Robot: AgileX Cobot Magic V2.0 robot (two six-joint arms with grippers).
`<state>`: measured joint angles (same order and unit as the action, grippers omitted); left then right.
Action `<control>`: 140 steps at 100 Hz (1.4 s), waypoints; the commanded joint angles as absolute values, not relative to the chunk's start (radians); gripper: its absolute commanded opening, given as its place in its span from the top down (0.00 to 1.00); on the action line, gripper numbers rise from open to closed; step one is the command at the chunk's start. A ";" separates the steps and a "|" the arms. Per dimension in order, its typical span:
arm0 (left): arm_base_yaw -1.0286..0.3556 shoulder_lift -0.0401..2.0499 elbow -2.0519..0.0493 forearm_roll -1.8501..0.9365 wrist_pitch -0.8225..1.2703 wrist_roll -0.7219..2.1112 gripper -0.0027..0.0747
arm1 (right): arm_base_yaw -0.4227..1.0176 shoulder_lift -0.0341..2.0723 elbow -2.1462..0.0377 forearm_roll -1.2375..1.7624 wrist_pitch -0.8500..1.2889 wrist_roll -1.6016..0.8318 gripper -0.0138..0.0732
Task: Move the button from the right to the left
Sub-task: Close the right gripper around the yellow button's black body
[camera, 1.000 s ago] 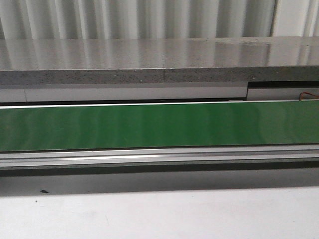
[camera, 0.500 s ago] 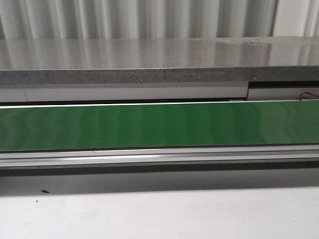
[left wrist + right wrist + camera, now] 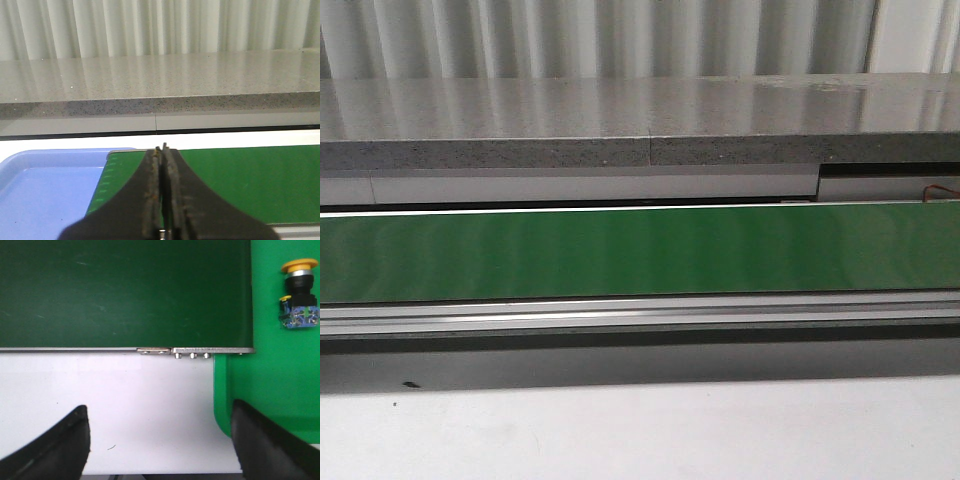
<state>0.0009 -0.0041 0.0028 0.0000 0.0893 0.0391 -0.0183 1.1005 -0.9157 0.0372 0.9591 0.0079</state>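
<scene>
My right gripper's open fingers are in line with the narrow way of the button's clear-blue body (image 3: pixel 299 317), so the gripper should keep going into the bright green tray (image 3: pixel 272 375) and close there.
The button (image 3: pixel 298 294) shows only in the right wrist view. It has a round yellow cap, a black collar and a clear-blue body, and it lies on its side in a bright green tray (image 3: pixel 280 375). My right gripper (image 3: pixel 160 412) is open and empty, over the white table beside the tray's corner, well short of the button. My left gripper (image 3: pixel 162 148) is shut and empty, held over the end of the green belt (image 3: pixel 240 180) next to a light blue tray (image 3: pixel 45 190). Neither gripper shows in the front view.
The dark green conveyor belt (image 3: pixel 640 250) runs across the front view, with a metal rail (image 3: pixel 640 315) before it and a grey stone ledge (image 3: pixel 640 120) behind. In the right wrist view the belt's metal edge (image 3: pixel 195 350) with bolts borders the white table (image 3: pixel 150 400).
</scene>
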 commanded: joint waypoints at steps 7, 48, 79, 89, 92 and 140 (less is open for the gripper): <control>0.002 -0.037 0.042 -0.008 0.000 0.029 0.99 | -0.046 1.169 -0.992 0.025 0.936 0.008 0.15; 0.002 -0.037 0.042 -0.008 0.000 0.029 0.99 | -0.342 1.409 -1.173 0.009 0.961 -0.055 0.15; 0.002 -0.037 0.042 -0.008 0.000 0.029 0.99 | -0.465 1.623 -1.305 0.006 0.995 -0.126 0.15; 0.002 -0.037 0.042 -0.008 0.000 0.029 0.99 | -0.466 1.685 -1.331 0.006 0.996 -0.192 0.15; 0.002 -0.037 0.042 -0.008 0.000 0.029 0.99 | -0.466 1.700 -1.338 0.006 0.990 -0.212 0.15; 0.002 -0.037 0.042 -0.008 0.000 0.029 0.99 | -0.466 1.914 -1.368 0.000 0.905 -0.298 0.16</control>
<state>0.0009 -0.0041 0.0028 0.0000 0.0893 0.0391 -0.4614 1.9363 -1.3331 0.0149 0.9276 -0.2823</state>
